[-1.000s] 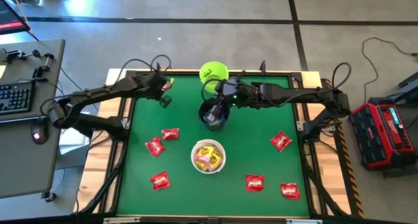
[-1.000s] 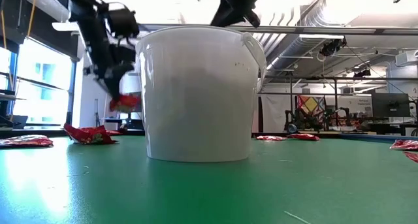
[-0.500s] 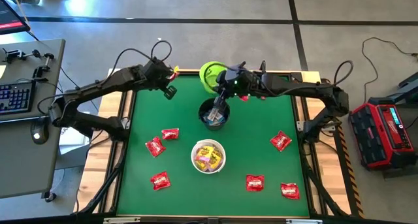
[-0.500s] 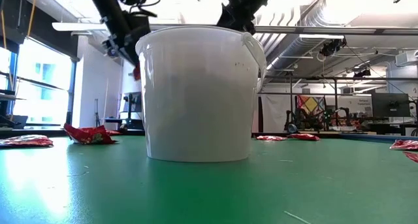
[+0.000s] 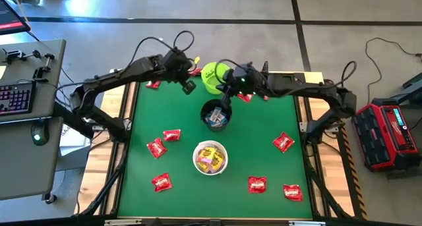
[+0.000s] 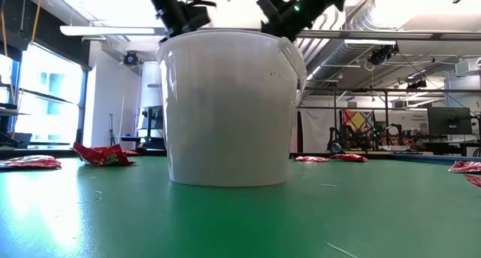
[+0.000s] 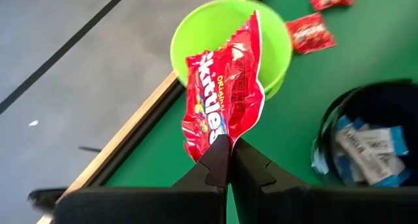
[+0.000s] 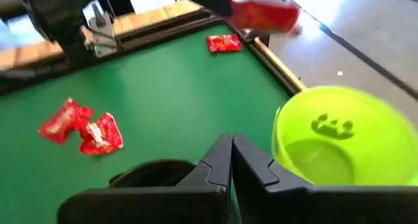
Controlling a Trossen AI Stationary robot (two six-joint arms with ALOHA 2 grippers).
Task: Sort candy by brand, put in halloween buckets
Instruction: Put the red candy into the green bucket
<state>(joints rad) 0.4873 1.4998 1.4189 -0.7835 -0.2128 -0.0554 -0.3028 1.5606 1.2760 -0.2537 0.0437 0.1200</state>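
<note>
My empty right gripper goes on nearing the red packets (image 5: 245, 97) by the green bucket, since they lie flat and free, before it opens above them (image 5: 264, 97).
My left gripper (image 5: 192, 76) is in the air at the far edge, just left of the lime green bucket (image 5: 215, 76), and is shut on a red Skittles packet (image 7: 222, 87). My right gripper (image 5: 226, 99) hovers shut and empty between the green bucket (image 8: 346, 132) and the black bucket (image 5: 216, 115). The black bucket (image 7: 366, 139) holds blue-and-white packets. The white bucket (image 5: 210, 157) holds yellow candy. Several red packets lie flat on the green mat. My left gripper pinches the red packet by its near end (image 7: 210, 142) between its two shut fingers. The fingers slant down from the table's left side. The packet stands up past the fingertips, lifted clear of the table, with its far end in front of the green bucket's mouth.
Red packets lie at the left (image 5: 171, 135) (image 5: 156, 147) (image 5: 161, 181), at the right (image 5: 283, 142) (image 5: 257, 184) (image 5: 292, 192), in the far left corner (image 5: 153, 84) and under my right arm (image 5: 245, 97). The white bucket (image 6: 229, 107) fills the middle of the low view.
My left gripper has risen and swung toward the far edge and the green bucket, carrying the red packet clear of the table. My right gripper has drawn back from over the black bucket a little toward the far edge. Both stay shut.
</note>
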